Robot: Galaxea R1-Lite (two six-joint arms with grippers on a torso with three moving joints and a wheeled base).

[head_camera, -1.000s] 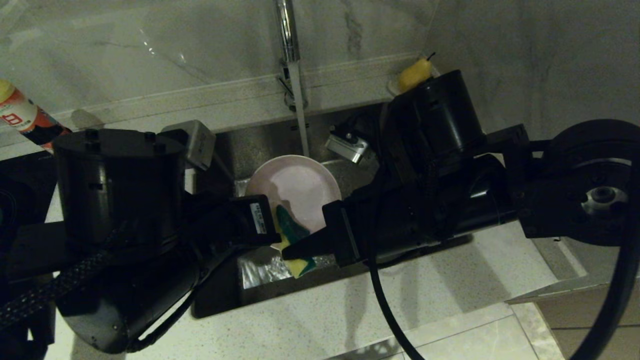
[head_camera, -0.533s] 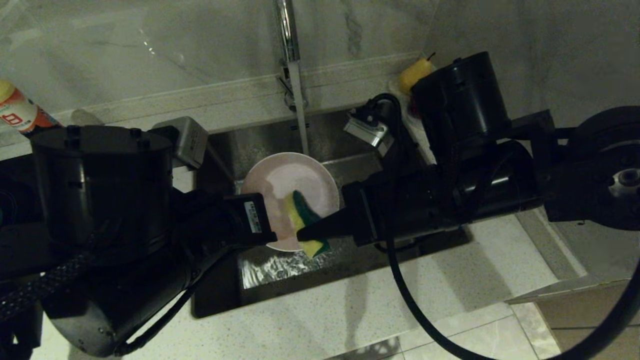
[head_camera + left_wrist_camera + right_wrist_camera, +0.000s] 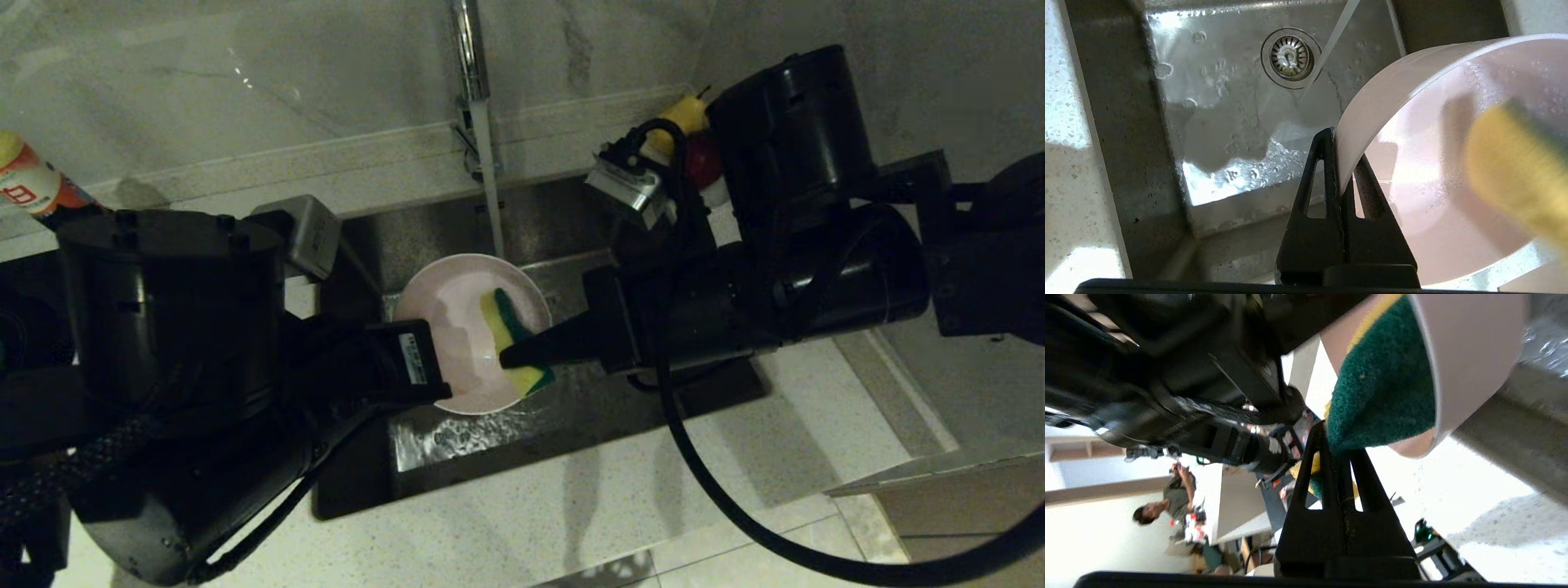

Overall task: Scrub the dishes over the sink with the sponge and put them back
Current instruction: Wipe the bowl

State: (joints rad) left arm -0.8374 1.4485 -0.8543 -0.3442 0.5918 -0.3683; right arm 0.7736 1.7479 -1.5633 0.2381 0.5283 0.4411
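The sponge is at the bowl's rim across from my left gripper, so I should use my right gripper to sweep it back over to the side of the bowl (image 3: pixel 462 380) next to my left gripper.
The pale pink bowl (image 3: pixel 457 327) hangs tilted over the sink (image 3: pixel 571 392), its inside facing me. My left gripper (image 3: pixel 439 390) is shut on its near rim; in the left wrist view the fingers (image 3: pixel 1341 151) pinch the bowl wall (image 3: pixel 1425 192), one finger inside and one outside. The right gripper (image 3: pixel 510 357) is shut on the sponge (image 3: pixel 510 331), yellow foam with a green face, which lies against the bowl's inside near its right rim. In the right wrist view the green face (image 3: pixel 1384 384) sits inside the bowl's rim (image 3: pixel 1470 355), held by the gripper (image 3: pixel 1337 447).
A thin stream of water (image 3: pixel 490 196) runs from the chrome tap (image 3: pixel 469 57) into the wet basin, near the drain strainer (image 3: pixel 1289 57). A yellow pear (image 3: pixel 682 114) and a red fruit (image 3: pixel 702 159) sit at the back right, a bottle (image 3: pixel 33 192) at the far left. Speckled counter (image 3: pixel 571 506) borders the front.
The right gripper has carried the sponge from the bowl's lower near rim up and to the right across its inside. The left gripper and bowl have hardly moved.
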